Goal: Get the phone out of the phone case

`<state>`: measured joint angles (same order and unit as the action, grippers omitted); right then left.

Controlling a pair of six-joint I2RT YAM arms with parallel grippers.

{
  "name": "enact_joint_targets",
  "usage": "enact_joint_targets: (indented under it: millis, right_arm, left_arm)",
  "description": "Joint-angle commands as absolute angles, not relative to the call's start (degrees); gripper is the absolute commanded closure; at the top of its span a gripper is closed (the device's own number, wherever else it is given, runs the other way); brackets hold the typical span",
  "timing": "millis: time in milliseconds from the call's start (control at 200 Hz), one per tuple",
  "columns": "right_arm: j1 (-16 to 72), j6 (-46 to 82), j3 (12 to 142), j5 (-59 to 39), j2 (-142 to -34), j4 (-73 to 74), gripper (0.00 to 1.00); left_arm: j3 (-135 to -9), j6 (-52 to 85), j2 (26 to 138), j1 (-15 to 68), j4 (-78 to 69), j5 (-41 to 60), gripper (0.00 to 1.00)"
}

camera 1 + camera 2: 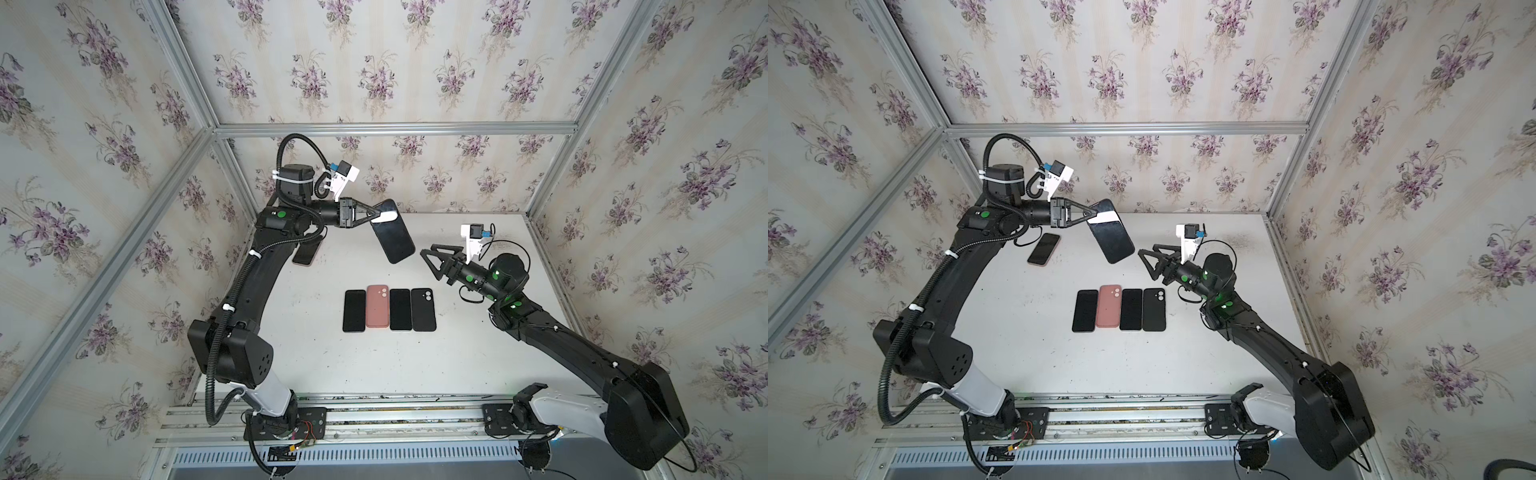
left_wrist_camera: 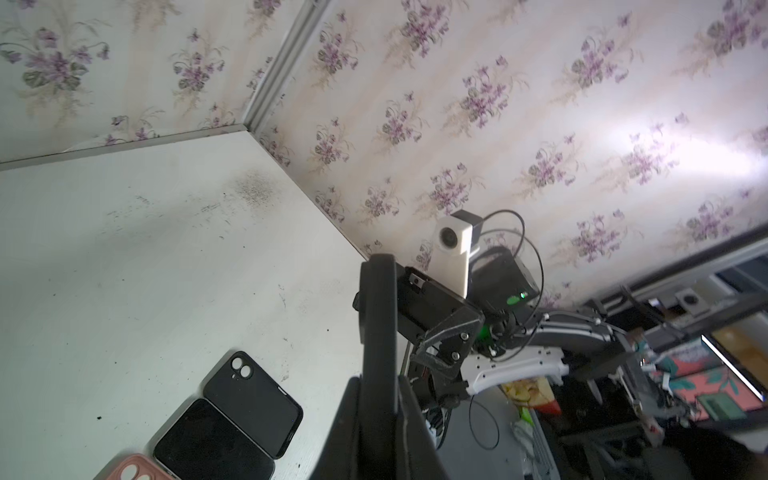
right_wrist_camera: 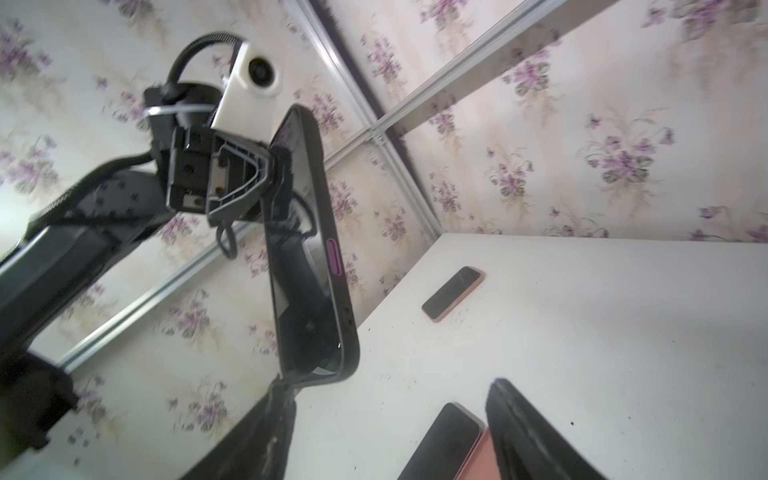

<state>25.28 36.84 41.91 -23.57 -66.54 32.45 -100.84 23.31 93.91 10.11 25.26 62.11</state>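
The cased phone's lower end (image 1: 398, 244) slopes down and stops short of my right gripper. My left gripper should swing the phone level so that my right gripper can pinch its edge (image 1: 403, 257).
A phone in a black phone case (image 1: 392, 235) (image 1: 1111, 237) hangs tilted above the back of the table, screen up. My left gripper (image 1: 376, 214) (image 1: 1091, 215) is shut on its upper end. In the left wrist view the cased phone (image 2: 377, 324) stands edge-on between the fingers of the left gripper (image 2: 380, 390). My right gripper (image 1: 429, 266) (image 1: 1145, 264) is open, just right of the phone's lower end and holding nothing. In the right wrist view the case (image 3: 309, 266) shows a pink side button. One of the fingertips (image 3: 282, 386) of the right gripper (image 3: 390, 384) is close under its lower corner.
On the white table (image 1: 332, 365) lies a row: a black phone (image 1: 354, 311), a pink case (image 1: 377, 306), another black phone (image 1: 400, 309) and a black case (image 1: 423, 309). A phone in a pink case (image 1: 1044, 248) lies at the back left under the left arm.
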Motion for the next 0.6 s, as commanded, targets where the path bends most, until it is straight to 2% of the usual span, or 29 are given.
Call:
enact_joint_targets:
  millis: [0, 120, 335, 595]
  right_arm:
    - [25.4, 46.62, 44.16, -12.27, -63.89, 22.75, 0.24]
    - [26.35, 51.85, 44.77, -9.77, -62.09, 20.24, 0.24]
    - [29.78, 57.68, 45.83, -6.51, -62.89, 21.26, 0.24]
    - [34.68, 58.78, 50.33, -5.31, -68.17, 24.63, 0.26]
  left_arm:
    - [-97.99, 47.41, 92.5, 9.84, 8.98, 54.1, 1.0]
    - [-91.55, 64.08, 90.38, 10.24, -5.6, 49.79, 1.0]
    - [-85.17, 79.91, 88.13, 11.05, -16.09, 44.14, 1.0]
    - [-77.71, 84.82, 84.26, 13.74, -18.38, 39.03, 1.0]
